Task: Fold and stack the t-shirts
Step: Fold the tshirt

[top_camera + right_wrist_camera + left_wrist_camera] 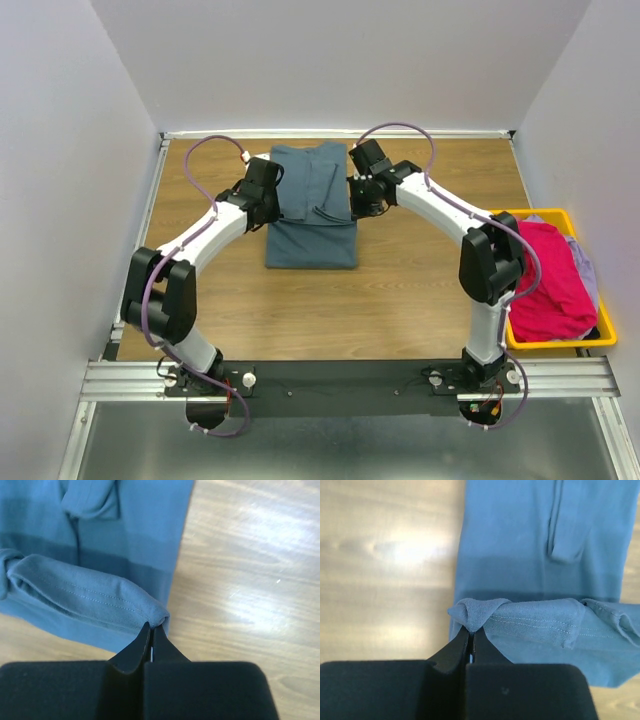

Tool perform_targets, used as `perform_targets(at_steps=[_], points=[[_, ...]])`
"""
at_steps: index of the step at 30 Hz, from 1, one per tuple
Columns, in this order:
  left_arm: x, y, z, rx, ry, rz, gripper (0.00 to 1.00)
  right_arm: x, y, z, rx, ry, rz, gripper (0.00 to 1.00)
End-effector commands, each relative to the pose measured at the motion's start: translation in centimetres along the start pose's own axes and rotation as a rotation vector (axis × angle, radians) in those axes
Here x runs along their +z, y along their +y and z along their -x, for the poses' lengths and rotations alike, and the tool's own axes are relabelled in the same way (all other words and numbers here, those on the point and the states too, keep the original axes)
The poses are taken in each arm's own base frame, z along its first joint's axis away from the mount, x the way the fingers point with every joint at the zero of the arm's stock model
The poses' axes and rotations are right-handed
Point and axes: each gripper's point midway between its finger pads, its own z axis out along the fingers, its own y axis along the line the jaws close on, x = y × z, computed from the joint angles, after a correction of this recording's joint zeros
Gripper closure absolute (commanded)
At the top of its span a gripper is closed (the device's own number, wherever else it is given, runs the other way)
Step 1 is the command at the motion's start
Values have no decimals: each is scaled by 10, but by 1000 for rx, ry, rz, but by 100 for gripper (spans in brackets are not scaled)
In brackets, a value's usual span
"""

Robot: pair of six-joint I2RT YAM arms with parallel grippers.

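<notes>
My left gripper should next lower the hem onto the cloth below and let go there, as the hem corner is over the slate blue-grey t-shirt's side edge.
A slate blue-grey t-shirt lies partly folded on the wooden table at the back centre. My left gripper is at its left edge and my right gripper at its right edge. In the left wrist view the left gripper is shut on a bunched corner of the stitched hem, lifted over the rest of the shirt. The right wrist view shows the right gripper shut on the hem's other corner, above the flat cloth. A magenta-pink t-shirt fills the bin, with pale grey-blue cloth beside it.
A yellow plastic bin stands at the table's right edge, close to the right arm's elbow. White walls close in the table on the left, back and right. Bare wood lies in front of the shirt.
</notes>
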Motion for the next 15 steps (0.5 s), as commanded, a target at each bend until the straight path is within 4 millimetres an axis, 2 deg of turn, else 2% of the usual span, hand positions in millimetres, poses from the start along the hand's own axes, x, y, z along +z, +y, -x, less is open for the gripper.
perform_targets(at_steps=[1, 6, 15], points=[[18, 10, 27, 55, -82, 63, 100, 16, -14, 19, -11, -50, -48, 99], [41, 19, 26, 42, -73, 95, 100, 33, -18, 23, -27, -67, -59, 99], [65, 25, 13, 15, -45, 99, 100, 53, -20, 28, -47, -87, -50, 99]])
